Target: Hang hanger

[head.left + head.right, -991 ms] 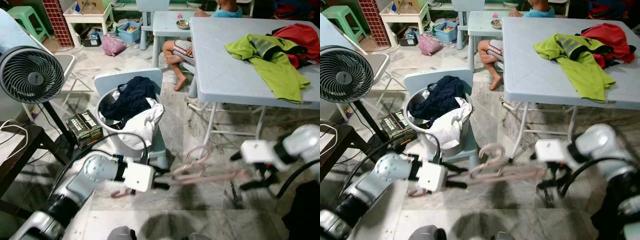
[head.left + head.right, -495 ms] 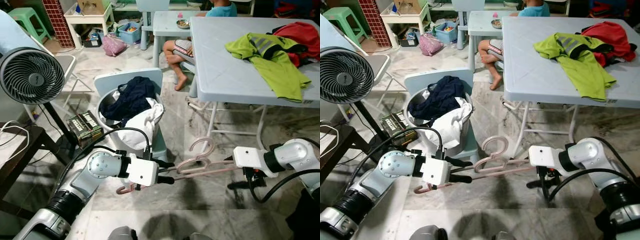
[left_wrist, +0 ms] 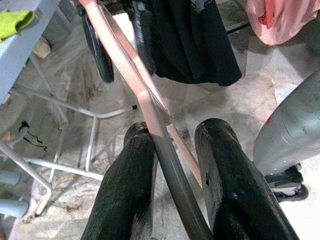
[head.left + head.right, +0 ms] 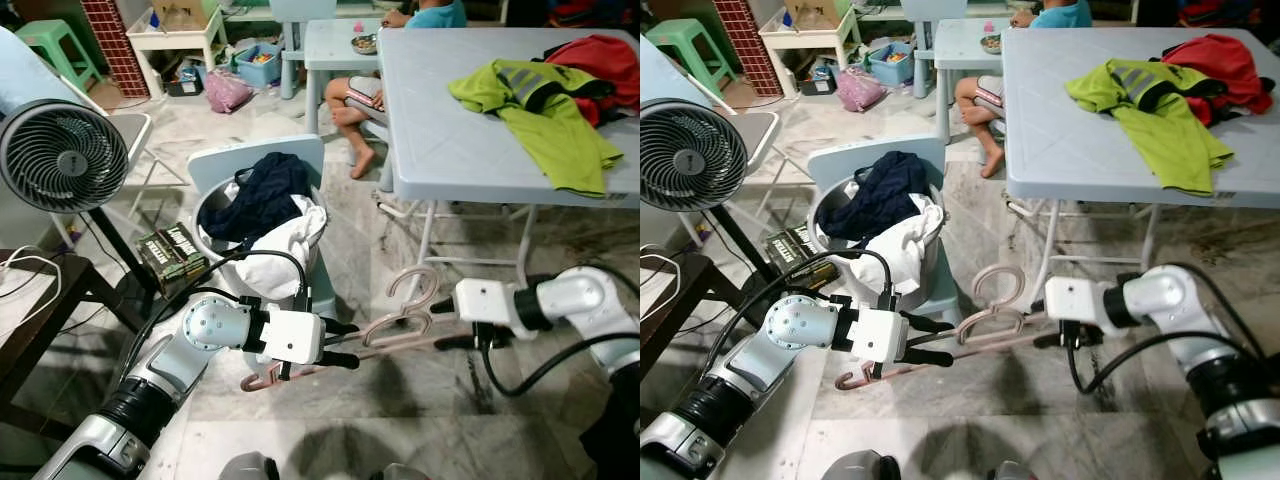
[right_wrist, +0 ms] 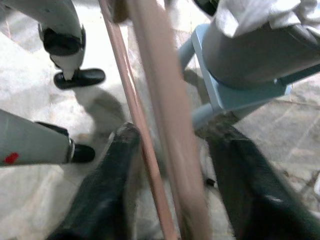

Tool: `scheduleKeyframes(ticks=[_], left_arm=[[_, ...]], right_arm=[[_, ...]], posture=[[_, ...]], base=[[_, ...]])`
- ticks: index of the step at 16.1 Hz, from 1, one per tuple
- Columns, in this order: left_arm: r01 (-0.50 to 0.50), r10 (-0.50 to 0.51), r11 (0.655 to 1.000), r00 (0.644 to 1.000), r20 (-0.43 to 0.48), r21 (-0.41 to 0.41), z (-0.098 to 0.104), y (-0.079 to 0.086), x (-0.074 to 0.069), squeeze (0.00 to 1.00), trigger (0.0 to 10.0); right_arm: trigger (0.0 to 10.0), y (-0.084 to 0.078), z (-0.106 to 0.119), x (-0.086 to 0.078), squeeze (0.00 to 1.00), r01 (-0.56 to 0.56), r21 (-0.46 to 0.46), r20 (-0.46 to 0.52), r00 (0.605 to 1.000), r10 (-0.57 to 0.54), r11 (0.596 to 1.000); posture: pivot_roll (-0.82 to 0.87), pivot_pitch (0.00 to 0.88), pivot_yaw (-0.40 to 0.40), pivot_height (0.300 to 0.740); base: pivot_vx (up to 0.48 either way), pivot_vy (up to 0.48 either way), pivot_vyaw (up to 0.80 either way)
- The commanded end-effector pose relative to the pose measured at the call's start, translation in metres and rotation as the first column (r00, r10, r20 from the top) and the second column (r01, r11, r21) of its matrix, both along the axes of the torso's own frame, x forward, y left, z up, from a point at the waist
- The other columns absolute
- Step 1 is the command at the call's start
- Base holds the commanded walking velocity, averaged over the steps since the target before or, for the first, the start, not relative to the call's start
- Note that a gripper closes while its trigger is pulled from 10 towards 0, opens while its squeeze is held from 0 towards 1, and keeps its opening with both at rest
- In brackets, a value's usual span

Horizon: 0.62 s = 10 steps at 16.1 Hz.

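The pink hanger (image 4: 398, 329) will point straight out and turn along with my right gripper when I carry it, because one of its bars (image 5: 159, 120) runs lengthwise between my right gripper's fingers.
A pink hanger (image 4: 395, 330) hangs roughly level above the marble floor in front of me, hook (image 4: 415, 285) upward. My left gripper (image 4: 342, 343) is shut on its left part, and both bars run between the fingers (image 3: 125, 190) in the left wrist view; the hanger's left end (image 4: 262, 380) sticks out behind the gripper. My right gripper (image 4: 447, 325) sits at the hanger's right end, open. Its fingers straddle the bars (image 5: 160, 75), though the right wrist view is blurred.
A pale chair carries a laundry basket (image 4: 215, 245) of dark and white clothes just beyond the hanger. To the right stands a grey table (image 4: 450, 150) with green and red garments. A fan (image 4: 62, 155), a dark side table (image 4: 30, 310) and a box (image 4: 170, 255) are at left. A person (image 4: 360, 95) sits behind.
The right gripper has moved left and up along the hanger's right end. The hanger has risen slightly and the left gripper has shifted right with it.
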<state>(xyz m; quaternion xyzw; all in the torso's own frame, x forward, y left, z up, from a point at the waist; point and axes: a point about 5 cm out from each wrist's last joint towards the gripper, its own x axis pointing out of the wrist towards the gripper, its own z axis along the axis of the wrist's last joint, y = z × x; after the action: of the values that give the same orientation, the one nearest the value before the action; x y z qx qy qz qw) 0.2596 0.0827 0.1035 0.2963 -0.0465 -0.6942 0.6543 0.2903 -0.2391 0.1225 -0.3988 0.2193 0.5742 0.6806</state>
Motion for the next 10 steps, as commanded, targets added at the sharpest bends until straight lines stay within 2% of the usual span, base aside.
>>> scheduleKeyframes(ticks=[1,3,5,7,10], left_arm=[[-0.016,0.017,1.000,1.000,-0.015,0.026,-0.004,0.005,0.002,0.00,10.0],[-0.053,0.053,0.998,0.999,-0.013,0.023,-0.004,0.009,0.007,0.00,10.0],[-0.047,0.048,0.999,0.999,-0.017,0.024,-0.003,0.009,0.006,0.00,10.0],[-0.019,0.020,0.999,0.999,-0.031,0.029,-0.004,0.007,0.003,0.00,10.0],[-0.012,0.013,1.000,0.999,-0.041,0.026,-0.005,0.005,0.002,0.00,10.0]], right_arm=[[0.0,-0.011,0.014,0.006,0.00,0.029,-0.017,0.029,0.999,-0.028,0.999],[0.0,-0.015,0.021,0.007,0.00,0.035,-0.015,0.019,0.999,-0.035,0.999],[0.0,-0.016,0.021,0.005,0.00,0.012,-0.032,-0.003,1.000,-0.012,0.999],[0.0,-0.018,0.021,-0.003,0.00,-0.073,-0.085,-0.094,0.993,0.065,0.994],[0.0,-0.017,0.026,-0.007,0.00,-0.114,-0.086,-0.169,0.981,0.098,0.990]], posture=[[-0.04,0.061,0.054,0.740],[-0.04,0.065,0.052,0.740],[-0.04,0.065,0.052,0.740],[-0.04,0.068,0.056,0.740],[-0.04,0.072,0.060,0.740]], base=[[0.000,0.000,0.00],[0.000,0.000,0.00],[0.000,0.000,0.00],[0.000,0.000,0.00],[0.000,0.000,0.00]])
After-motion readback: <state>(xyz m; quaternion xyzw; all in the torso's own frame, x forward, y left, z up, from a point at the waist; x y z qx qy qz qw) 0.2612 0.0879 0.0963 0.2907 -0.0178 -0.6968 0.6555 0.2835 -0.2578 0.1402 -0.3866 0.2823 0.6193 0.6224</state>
